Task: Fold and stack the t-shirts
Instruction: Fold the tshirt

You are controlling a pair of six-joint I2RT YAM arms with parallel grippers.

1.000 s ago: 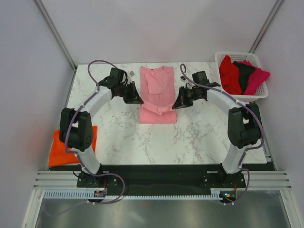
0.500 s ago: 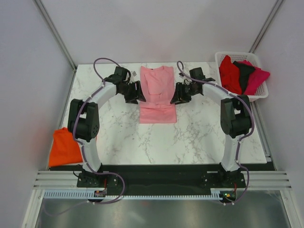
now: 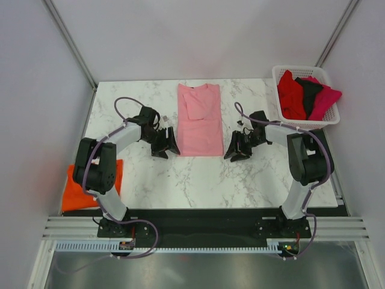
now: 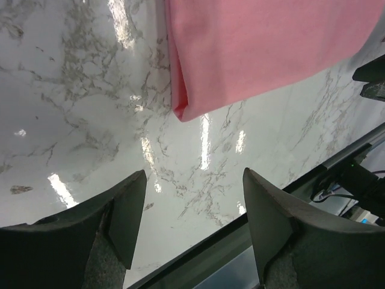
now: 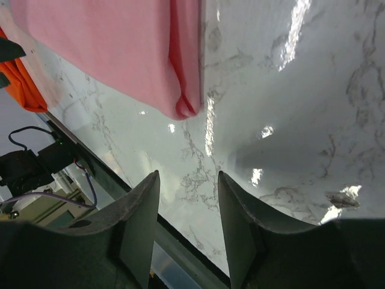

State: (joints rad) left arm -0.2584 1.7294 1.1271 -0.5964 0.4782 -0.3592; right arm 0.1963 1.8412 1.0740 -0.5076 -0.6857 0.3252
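My right gripper should keep going toward the light pink t-shirt's folded near corner [image 3: 221, 154] and close on both t-shirt layers [image 5: 186, 108], because that corner is lined up with the open gripper fingers.
The light pink t-shirt [image 3: 200, 120] lies flat at the back middle of the marble table as a long strip with its sides folded in. My left gripper [image 3: 169, 146] stands open just off its near left corner; in the left wrist view that folded corner [image 4: 181, 108] lies beyond the empty gripper [image 4: 192, 180]. My right gripper [image 3: 233, 150] is open off the near right corner, and the right wrist view shows the pink shirt [image 5: 120, 54] past the empty gripper [image 5: 187, 177]. A folded orange t-shirt [image 3: 89, 188] rests at the table's near left edge.
A white basket [image 3: 301, 68] at the back right holds red [image 3: 291, 96], black [image 3: 309, 90] and magenta [image 3: 325, 99] shirts. Bare marble [image 3: 198, 177] lies between the pink shirt and the arm bases. Grey walls close in the table on three sides.
Both grippers opened and let go of the pink shirt, then drew back toward me to its near corners. The shirt now lies flat and narrow.
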